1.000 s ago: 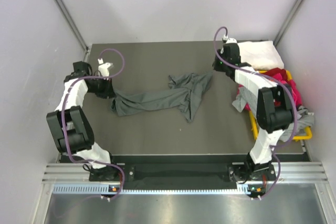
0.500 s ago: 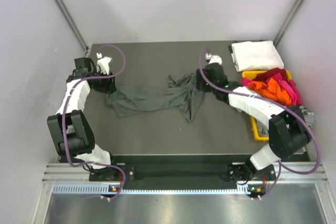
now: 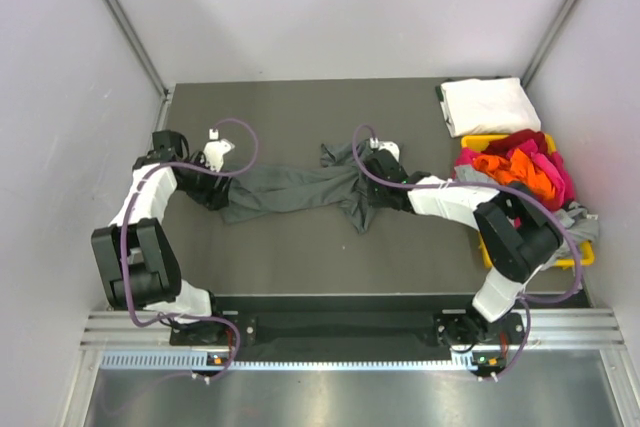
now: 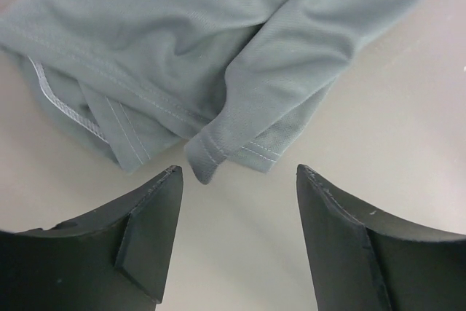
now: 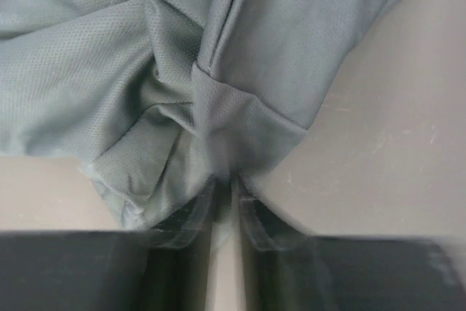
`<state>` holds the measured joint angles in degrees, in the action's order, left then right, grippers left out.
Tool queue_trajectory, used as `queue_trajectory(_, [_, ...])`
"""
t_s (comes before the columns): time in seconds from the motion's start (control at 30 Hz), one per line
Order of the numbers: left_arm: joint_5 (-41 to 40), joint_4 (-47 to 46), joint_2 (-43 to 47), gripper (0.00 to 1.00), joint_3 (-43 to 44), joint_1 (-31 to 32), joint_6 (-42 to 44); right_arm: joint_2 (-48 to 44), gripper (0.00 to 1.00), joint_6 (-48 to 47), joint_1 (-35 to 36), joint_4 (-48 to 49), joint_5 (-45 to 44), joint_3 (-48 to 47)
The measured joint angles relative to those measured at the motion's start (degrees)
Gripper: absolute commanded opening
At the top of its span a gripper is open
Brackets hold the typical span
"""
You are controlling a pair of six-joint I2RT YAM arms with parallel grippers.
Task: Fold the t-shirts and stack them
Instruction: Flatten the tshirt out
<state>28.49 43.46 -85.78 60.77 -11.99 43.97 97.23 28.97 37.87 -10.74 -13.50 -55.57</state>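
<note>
My left gripper should pinch the hem corner, and then both grippers should lift and spread the t-shirt before folding, because the dark grey t-shirt lies bunched toward my right gripper.
A dark grey t-shirt lies stretched and bunched across the middle of the table. My left gripper is open at its left end. In the left wrist view the hem corner lies just ahead of the open gripper, with nothing between the fingers. My right gripper is at the shirt's right part, shut on a bunched fold of the grey cloth, which is pinched at the gripper tips. A folded white t-shirt lies at the back right.
A yellow bin stands at the right edge, heaped with orange, pink and red shirts; a light grey one hangs over its rim. Walls close in the table at left, back and right.
My right arm moved from the right end of the grey shirt in and down toward its middle and shut on the cloth. My left gripper opened, let go of the shirt's left end and shifted slightly right.
</note>
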Motion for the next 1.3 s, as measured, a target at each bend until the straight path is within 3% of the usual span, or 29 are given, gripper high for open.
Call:
queue_trajectory(0.07, [0.1, -0.1, 1.1, 0.7, -0.5, 0.4, 1.9, 0.0, 0.0, 0.3, 0.0, 0.0, -0.3, 0.1])
queue_trajectory(0.27, [-2.9, -1.9, 1.9, 0.69, -1.5, 2.9, 6.5, -3.7, 0.0, 0.7, -0.7, -0.6, -1.7, 3.7])
queue_trajectory(0.43, [-7.2, -5.5, 1.0, 0.63, -2.7, 6.4, 8.6, -10.5, 0.0, 0.6, -3.3, -1.2, 0.1, 6.7])
queue_trajectory(0.53, [-8.7, -6.8, -0.5, 0.3, -2.8, 7.7, 8.7, -14.0, 0.0, 0.6, -5.3, -0.9, 2.3, 8.4])
queue_trajectory(0.57, [-8.9, -7.1, -0.8, 0.06, -2.8, 7.8, 9.0, -14.8, 0.0, 0.6, -5.9, -0.9, 3.1, 8.8])
queue_trajectory(0.6, [-9.2, -7.1, -1.0, 0.0, -2.9, 7.8, 8.9, -15.8, 0.0, 0.6, -6.6, -1.0, 4.0, 9.2])
queue_trajectory(0.83, [-12.7, -5.7, 0.1, 0.0, -2.5, 6.6, 5.7, -28.2, 0.0, -1.1, -9.9, -4.5, 8.5, 9.9])
queue_trajectory(0.97, [-13.0, 0.0, 6.7, 0.0, 3.2, 2.9, 1.2, -38.2, 0.0, -2.8, -10.0, -11.2, 10.6, 5.2])
queue_trajectory(1.1, [-12.9, 9.1, 15.6, 0.0, 17.6, 1.6, -1.3, -48.3, 0.0, -3.9, -10.0, -18.0, 13.6, -4.5])
queue_trajectory(1.3, [-13.5, 18.0, 21.7, 0.0, 37.4, 1.2, -4.0, -58.8, 0.0, -4.1, -10.0, -26.2, 17.2, -20.5])
